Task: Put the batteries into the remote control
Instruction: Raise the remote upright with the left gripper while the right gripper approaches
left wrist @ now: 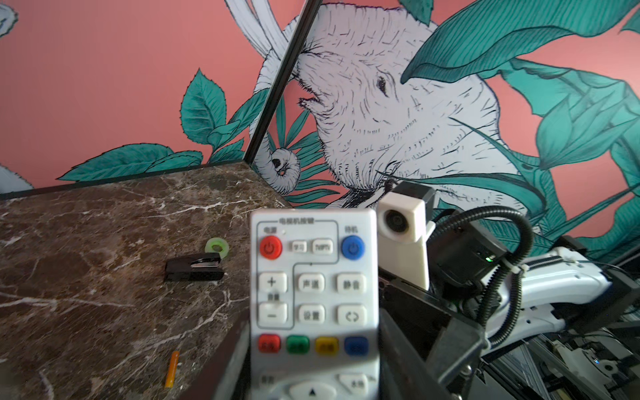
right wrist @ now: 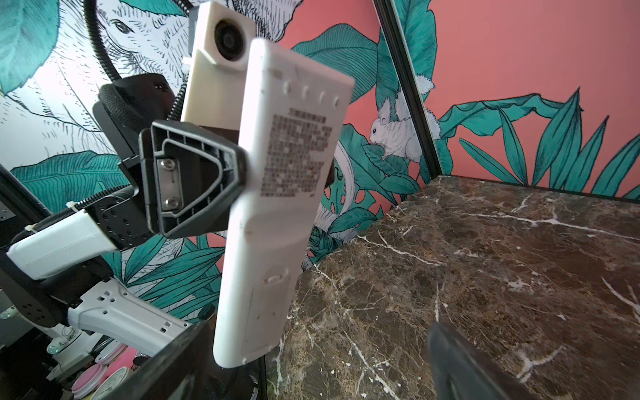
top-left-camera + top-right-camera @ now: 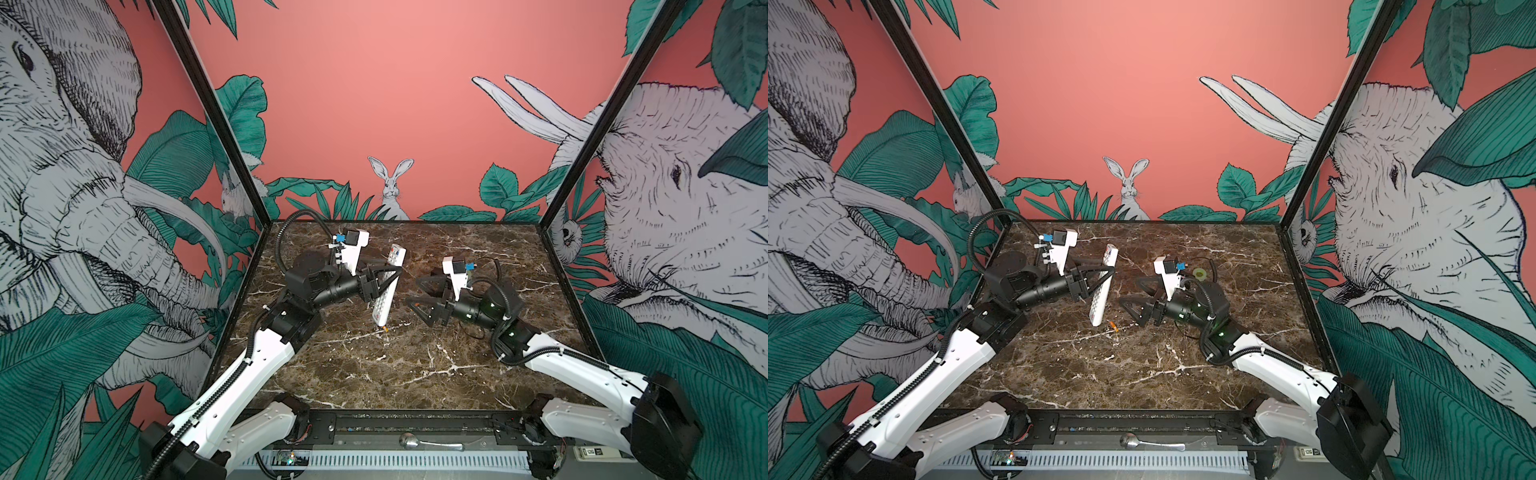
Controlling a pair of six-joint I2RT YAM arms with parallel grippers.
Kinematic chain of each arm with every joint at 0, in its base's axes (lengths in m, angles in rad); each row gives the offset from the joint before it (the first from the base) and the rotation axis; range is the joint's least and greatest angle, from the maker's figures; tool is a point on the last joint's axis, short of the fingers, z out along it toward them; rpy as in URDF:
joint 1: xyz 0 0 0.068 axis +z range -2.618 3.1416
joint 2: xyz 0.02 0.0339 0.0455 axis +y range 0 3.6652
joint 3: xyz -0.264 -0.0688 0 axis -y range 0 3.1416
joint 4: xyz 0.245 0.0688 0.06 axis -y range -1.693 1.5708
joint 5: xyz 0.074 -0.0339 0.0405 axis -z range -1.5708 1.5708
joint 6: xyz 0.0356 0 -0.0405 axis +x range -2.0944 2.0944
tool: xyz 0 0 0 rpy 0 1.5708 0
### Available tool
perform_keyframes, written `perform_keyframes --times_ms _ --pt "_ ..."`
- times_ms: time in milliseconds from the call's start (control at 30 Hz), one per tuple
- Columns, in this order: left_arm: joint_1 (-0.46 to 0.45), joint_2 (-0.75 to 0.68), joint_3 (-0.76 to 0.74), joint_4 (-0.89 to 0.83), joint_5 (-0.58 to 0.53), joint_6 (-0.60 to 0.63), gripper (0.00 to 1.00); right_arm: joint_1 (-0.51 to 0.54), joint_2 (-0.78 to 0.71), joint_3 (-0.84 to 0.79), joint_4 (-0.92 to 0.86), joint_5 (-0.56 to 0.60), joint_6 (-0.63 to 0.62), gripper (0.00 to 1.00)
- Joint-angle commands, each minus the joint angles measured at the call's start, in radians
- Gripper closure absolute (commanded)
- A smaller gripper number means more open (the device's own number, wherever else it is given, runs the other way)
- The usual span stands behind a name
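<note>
The remote control's lower end is free below my left gripper, so my right gripper should keep moving toward that end and close around the battery cover.
The white remote control hangs tilted above the marble table, my left gripper shut on its long sides near the middle. The left wrist view shows its button face between the fingers. Its back, with a large block of print, faces the right wrist camera, the battery cover at the lower end shut. One orange battery lies on the table just below the remote's lower end. My right gripper stands open to the right of the remote, holding nothing.
A black stapler-like object and a green ring lie on the table behind the right arm. Black frame posts and patterned walls enclose the table. A metal spoon rests on the front rail.
</note>
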State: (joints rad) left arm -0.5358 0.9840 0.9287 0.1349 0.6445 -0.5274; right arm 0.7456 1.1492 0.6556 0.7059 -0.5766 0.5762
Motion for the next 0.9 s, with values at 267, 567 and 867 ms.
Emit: perform_keyframes --times_ms 267,567,867 --pt "0.004 -0.038 -0.006 0.203 0.119 -0.107 0.77 0.095 0.031 0.070 0.088 -0.088 -0.065 0.01" --pt "0.004 -0.045 -0.024 0.292 0.165 -0.142 0.77 0.134 0.110 0.116 0.174 -0.088 -0.021 0.01" --pt "0.004 -0.046 -0.043 0.353 0.165 -0.193 0.77 0.147 0.155 0.103 0.301 -0.114 0.030 0.06"
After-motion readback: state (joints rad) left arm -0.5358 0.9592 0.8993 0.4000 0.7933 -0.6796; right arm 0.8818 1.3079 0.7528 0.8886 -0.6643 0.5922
